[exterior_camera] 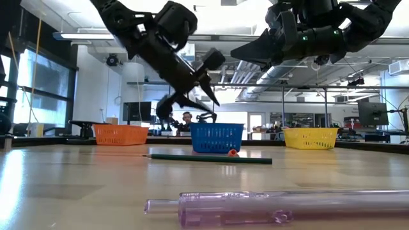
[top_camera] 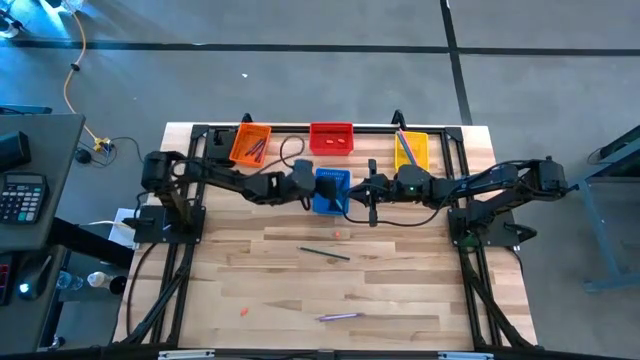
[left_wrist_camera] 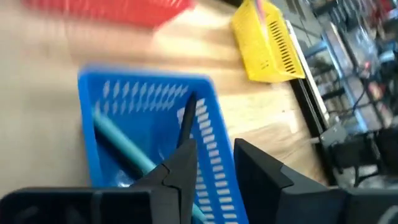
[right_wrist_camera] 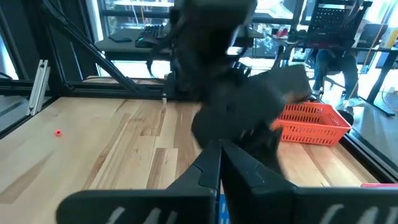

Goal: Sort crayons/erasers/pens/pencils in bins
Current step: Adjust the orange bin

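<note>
The orange bin [top_camera: 250,146] stands crooked, apart from the red bin, so next my left gripper takes the orange bin's side [top_camera: 266,148] and shifts the bin closer.
Four mesh bins stand along the far edge: orange bin [top_camera: 250,143] with dark sticks in it, red bin [top_camera: 331,138], yellow bin [top_camera: 412,150] and, nearer, blue bin [top_camera: 330,190]. A teal pen [left_wrist_camera: 121,146] lies in the blue bin. My left gripper [left_wrist_camera: 214,149] is open over the blue bin's right wall [left_wrist_camera: 211,155]; a thin dark stick [left_wrist_camera: 188,115] stands by one fingertip. My right gripper [right_wrist_camera: 219,146] is shut and hovers right of the blue bin [top_camera: 372,195]. A dark pencil [top_camera: 325,253], a purple pen [top_camera: 338,316] and two small erasers [top_camera: 338,235] [top_camera: 243,311] lie on the table. My left gripper has the thin dark stick [left_wrist_camera: 186,124] right at the tip of one finger [left_wrist_camera: 177,168], over the blue bin. I cannot tell whether the finger touches it.
The black frame rails [top_camera: 300,128] run behind and beside the bins. Bare wood lies between the bins and the near edge [top_camera: 400,290], broken only by the loose pencil, pen and erasers. A person sits in the room beyond the table [right_wrist_camera: 336,62].
</note>
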